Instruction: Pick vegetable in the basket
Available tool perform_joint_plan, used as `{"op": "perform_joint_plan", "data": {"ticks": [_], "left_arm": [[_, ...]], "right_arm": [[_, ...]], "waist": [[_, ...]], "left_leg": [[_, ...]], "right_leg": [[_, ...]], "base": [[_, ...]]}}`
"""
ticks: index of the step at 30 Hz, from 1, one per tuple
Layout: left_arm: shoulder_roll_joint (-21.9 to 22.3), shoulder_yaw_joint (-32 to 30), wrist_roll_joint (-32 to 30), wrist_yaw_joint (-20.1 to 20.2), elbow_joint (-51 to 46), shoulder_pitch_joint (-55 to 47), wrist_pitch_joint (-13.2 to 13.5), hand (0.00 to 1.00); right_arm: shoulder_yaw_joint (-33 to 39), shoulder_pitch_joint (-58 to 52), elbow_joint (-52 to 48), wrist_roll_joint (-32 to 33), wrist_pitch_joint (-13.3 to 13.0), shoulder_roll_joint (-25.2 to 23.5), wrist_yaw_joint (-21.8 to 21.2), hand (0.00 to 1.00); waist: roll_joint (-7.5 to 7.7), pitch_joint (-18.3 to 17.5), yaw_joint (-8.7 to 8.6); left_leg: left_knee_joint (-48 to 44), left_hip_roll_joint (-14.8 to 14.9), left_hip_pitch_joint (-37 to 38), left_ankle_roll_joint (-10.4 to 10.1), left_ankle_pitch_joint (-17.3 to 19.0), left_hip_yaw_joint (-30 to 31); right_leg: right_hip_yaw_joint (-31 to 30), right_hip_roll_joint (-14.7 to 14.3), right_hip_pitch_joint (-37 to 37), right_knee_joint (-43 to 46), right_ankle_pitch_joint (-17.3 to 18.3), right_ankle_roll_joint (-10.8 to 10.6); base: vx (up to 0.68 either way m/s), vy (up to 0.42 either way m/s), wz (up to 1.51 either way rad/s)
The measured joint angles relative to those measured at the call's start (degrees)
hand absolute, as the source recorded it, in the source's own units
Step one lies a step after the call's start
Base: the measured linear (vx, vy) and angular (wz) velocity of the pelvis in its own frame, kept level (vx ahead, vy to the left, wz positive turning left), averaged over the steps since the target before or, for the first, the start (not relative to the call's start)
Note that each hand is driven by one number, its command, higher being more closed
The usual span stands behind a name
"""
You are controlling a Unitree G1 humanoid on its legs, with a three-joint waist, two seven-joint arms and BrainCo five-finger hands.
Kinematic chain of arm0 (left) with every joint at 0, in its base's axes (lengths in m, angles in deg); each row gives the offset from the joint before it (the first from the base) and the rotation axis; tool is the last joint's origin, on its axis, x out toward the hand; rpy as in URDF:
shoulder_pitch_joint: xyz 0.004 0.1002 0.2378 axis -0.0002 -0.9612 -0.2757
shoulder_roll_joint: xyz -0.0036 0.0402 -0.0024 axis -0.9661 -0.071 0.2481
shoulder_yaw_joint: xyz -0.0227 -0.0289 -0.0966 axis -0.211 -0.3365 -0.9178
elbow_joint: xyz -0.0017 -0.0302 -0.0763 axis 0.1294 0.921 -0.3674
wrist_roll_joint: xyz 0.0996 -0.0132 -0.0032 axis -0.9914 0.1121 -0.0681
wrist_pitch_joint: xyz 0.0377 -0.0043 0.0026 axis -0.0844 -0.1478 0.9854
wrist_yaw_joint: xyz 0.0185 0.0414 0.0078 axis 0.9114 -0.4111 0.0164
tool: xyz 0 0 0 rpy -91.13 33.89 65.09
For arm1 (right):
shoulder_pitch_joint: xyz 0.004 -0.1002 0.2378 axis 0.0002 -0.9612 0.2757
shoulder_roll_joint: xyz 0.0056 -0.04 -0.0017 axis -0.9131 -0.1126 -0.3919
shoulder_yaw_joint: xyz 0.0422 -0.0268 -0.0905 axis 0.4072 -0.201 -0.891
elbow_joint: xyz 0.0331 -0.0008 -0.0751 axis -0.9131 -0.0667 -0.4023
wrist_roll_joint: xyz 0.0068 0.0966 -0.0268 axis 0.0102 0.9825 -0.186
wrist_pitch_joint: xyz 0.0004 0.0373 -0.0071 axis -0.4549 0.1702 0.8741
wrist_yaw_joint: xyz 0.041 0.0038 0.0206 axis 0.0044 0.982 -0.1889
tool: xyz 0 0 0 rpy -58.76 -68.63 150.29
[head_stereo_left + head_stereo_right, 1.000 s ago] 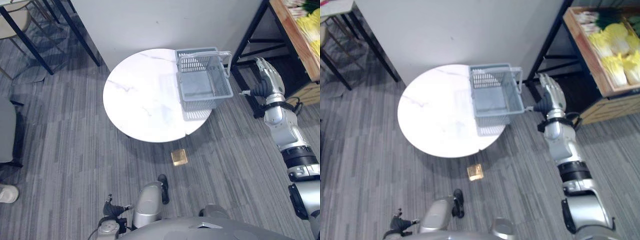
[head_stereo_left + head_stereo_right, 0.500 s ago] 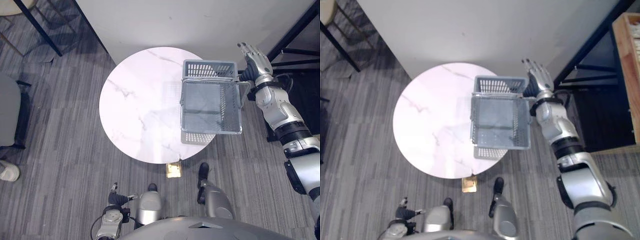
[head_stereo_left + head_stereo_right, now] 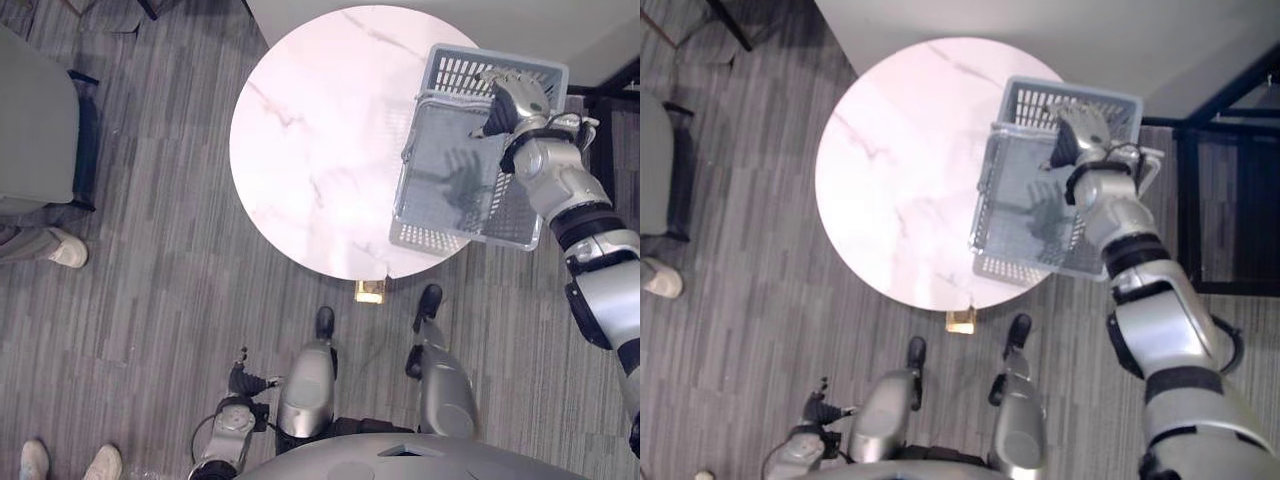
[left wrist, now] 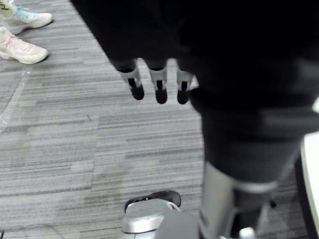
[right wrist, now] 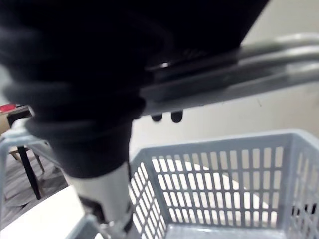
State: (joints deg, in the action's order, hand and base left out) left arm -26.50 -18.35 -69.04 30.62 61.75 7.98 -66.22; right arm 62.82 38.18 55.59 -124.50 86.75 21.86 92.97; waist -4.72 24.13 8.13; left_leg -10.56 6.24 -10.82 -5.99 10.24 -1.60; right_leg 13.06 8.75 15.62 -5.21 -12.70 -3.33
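The metal handle's bars (image 5: pixel 271 64) run side by side above the basket's rim (image 3: pixel 470 160), so the basket will hang below them, open at the top, when I carry it.
A grey plastic lattice basket (image 3: pixel 440 238) stands on the right edge of the round white marble table (image 3: pixel 320 130), partly overhanging it. Its floor is bare but for a hand's shadow. My right hand (image 3: pixel 512 100) hovers over the basket's far end with straight fingers, open, holding nothing. In the right wrist view the basket's handle bars (image 5: pixel 239 74) run close under the palm, with the lattice wall (image 5: pixel 214 174) beyond. My left hand (image 3: pixel 240 385) hangs low at my side, and its fingers (image 4: pixel 157 89) point relaxed at the carpet, open.
Grey striped carpet surrounds the table. A small golden object (image 3: pixel 370 291) lies on the floor at the table's near edge. A grey chair (image 3: pixel 35 120) stands at the left. A person's shoes (image 3: pixel 65 250) (image 4: pixel 25 50) are nearby. A black frame (image 3: pixel 1230 150) stands right of the basket.
The camera has swung, shifting the whole scene. My right hand has moved from beside the basket's right side to above its far end.
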Motion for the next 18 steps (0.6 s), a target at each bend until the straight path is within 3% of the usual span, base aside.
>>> {"op": "perform_joint_plan", "data": {"ticks": [2, 4, 8, 10, 13, 14, 16, 17, 18], "left_arm": [[-0.1, 1.9, 0.1, 0.0, -0.2, 1.9, 0.0, 0.0], [-0.1, 3.1, 0.2, 0.1, -1.0, 3.1, 0.2, 0.0], [-0.2, 3.9, 0.3, 0.5, -1.9, 3.9, 0.3, 0.0], [-0.5, 4.0, 0.0, 1.0, -1.9, 4.4, 0.3, 0.0], [-1.2, 3.7, -1.2, 2.2, -0.5, 5.0, -0.5, 0.0], [-2.1, 2.7, -2.7, 3.1, 0.2, 4.9, -0.7, 0.0], [-3.4, 1.7, -4.5, 4.1, 0.4, 3.8, -1.1, 0.0], [-4.4, 0.6, -5.5, 4.4, 0.7, 3.6, -1.8, 0.0], [-4.3, 0.2, -5.5, 4.5, 0.4, 3.4, -1.9, 0.0]], "right_arm": [[-0.2, 3.0, 2.4, 0.0, 0.0, 1.9, 0.0, 1.0], [0.7, 3.8, 3.4, 0.0, -0.1, 3.8, -0.1, 1.0], [5.0, 1.4, 3.1, 0.1, -0.4, 4.5, -1.4, 1.0], [8.8, -1.1, 1.3, 0.3, -0.5, 5.4, -2.3, 1.0], [15.2, -10.6, -4.2, 2.5, -0.5, 5.5, -2.9, 1.0], [15.4, -15.4, -7.0, 4.1, -0.3, 3.7, -4.3, 1.0], [16.7, -23.3, -11.2, 5.6, -0.3, -0.7, -5.2, 1.0], [17.9, -29.6, -13.8, 7.9, -0.3, -4.2, -5.6, 1.0], [19.1, -34.4, -14.5, 9.3, -0.2, -7.4, -5.9, 1.0]], "waist": [[-1.79, 1.0, -0.85], [-2.66, 1.5, -0.74], [-2.83, 1.6, -1.09], [-2.63, 1.6, -1.15], [-1.07, 1.6, -1.8], [0.29, 1.2, -2.21], [2.73, 0.0, -2.36], [4.73, -1.3, -3.16], [5.37, -1.8, -3.58]], "left_leg": [[-1.1, -0.4, -1.8, -0.1, -0.2, 2.5], [-1.5, -0.5, -2.3, -0.2, -0.5, 3.5], [-1.9, -0.5, -2.0, -0.2, -0.8, 3.7], [-2.1, -0.6, -1.7, -0.2, -0.8, 3.6], [-1.6, -0.3, 2.0, 0.0, -0.1, 1.0], [-1.7, 0.7, 4.7, 0.0, 0.9, -2.5], [-1.1, 2.9, 8.9, 0.2, 1.6, -10.0], [-0.6, 2.9, 11.7, 0.1, 2.2, -15.1], [-0.3, 4.0, 14.7, 0.2, 2.2, -19.3]], "right_leg": [[2.0, 0.6, 0.1, 0.2, 0.0, 0.0], [2.6, 0.7, 0.1, 0.4, 0.0, 0.0], [2.7, 0.9, 0.0, 1.4, 0.1, -0.1], [2.4, 1.1, -0.3, 1.8, 0.3, -0.4], [0.2, 0.8, -2.1, 2.4, 0.4, -0.5], [0.5, -0.1, -2.2, 3.7, 0.2, -0.1], [6.1, -2.1, -2.1, 4.1, -1.0, 5.3], [15.7, -1.1, -2.1, 7.9, 7.0, 10.9], [21.7, 0.2, -2.4, 12.6, 13.1, 13.6]], "base": [[-0.08, -0.014, 0.46], [-0.04, -0.009, 0.31], [-0.01, 0.003, 0.06], [0.02, 0.033, -0.01], [0.06, 0.043, -0.43], [0.06, 0.038, -1.27], [0.05, 0.015, -1.66], [0.07, 0.041, -1.87], [0.09, 0.044, -1.89]]}}
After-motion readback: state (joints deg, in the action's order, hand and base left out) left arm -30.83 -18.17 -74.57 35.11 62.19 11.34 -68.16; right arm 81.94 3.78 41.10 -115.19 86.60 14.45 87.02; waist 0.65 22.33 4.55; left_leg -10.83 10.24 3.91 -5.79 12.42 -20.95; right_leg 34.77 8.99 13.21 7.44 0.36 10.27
